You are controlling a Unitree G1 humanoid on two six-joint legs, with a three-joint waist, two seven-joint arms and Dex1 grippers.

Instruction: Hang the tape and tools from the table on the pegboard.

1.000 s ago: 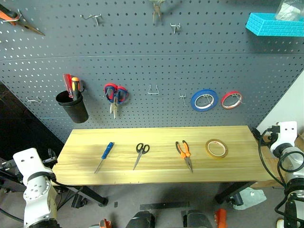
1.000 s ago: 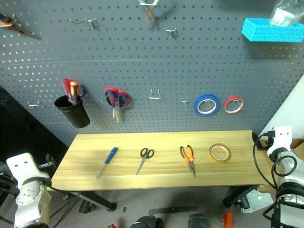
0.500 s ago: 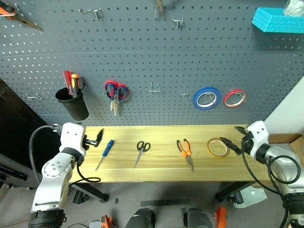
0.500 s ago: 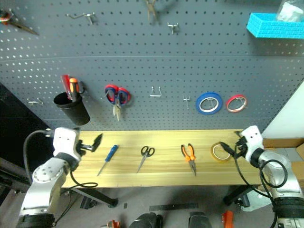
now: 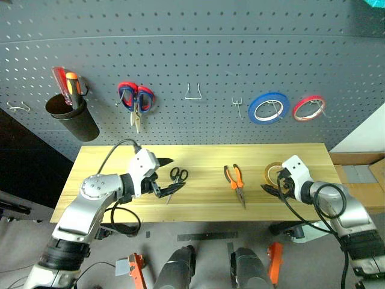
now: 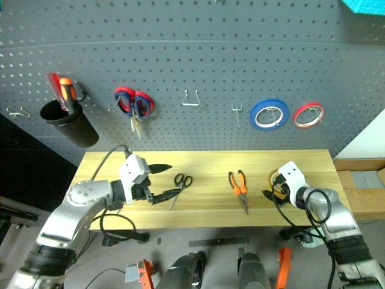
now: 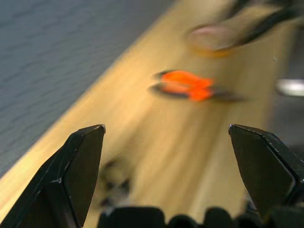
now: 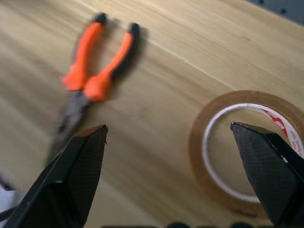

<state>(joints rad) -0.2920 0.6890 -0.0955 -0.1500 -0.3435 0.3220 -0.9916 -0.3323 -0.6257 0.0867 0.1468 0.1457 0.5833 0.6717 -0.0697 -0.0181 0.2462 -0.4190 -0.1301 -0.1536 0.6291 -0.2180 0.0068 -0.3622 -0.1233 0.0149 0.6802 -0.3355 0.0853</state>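
My right gripper has one finger over the yellow-tan tape's hole (image 8: pixel 225 151) and the other outside its edge, so it should keep going down and close on the tape's side (image 8: pixel 197 148).
The yellow-tan tape (image 8: pixel 242 147) lies flat near the right end of the light wood table (image 5: pixel 198 155). My right gripper (image 5: pixel 274 185) stands open just in front of it and partly covers it. The orange-and-black pliers (image 5: pixel 234 182) lie right of the table's middle. The small black-handled scissors (image 5: pixel 175 180) lie left of the middle. My left gripper (image 5: pixel 162 176) is open just to their left, with one finger low by the blades. Neither gripper holds anything. The dark grey pegboard (image 5: pixel 192 54) rises behind the table.
On the pegboard hang a black cup (image 5: pixel 73 117) with red and orange screwdrivers, red-and-blue scissors (image 5: pixel 135 99), a blue tape ring (image 5: pixel 269 107) and a red tape ring (image 5: pixel 308 107). Bare hooks (image 5: pixel 192 93) sit between them, and a smaller one (image 5: pixel 237 107) is beside the blue ring.
The camera has tilted down. Both arms swung in over the table: the left gripper moved right to the scissors, the right gripper moved left to the tape. Both stayed open.
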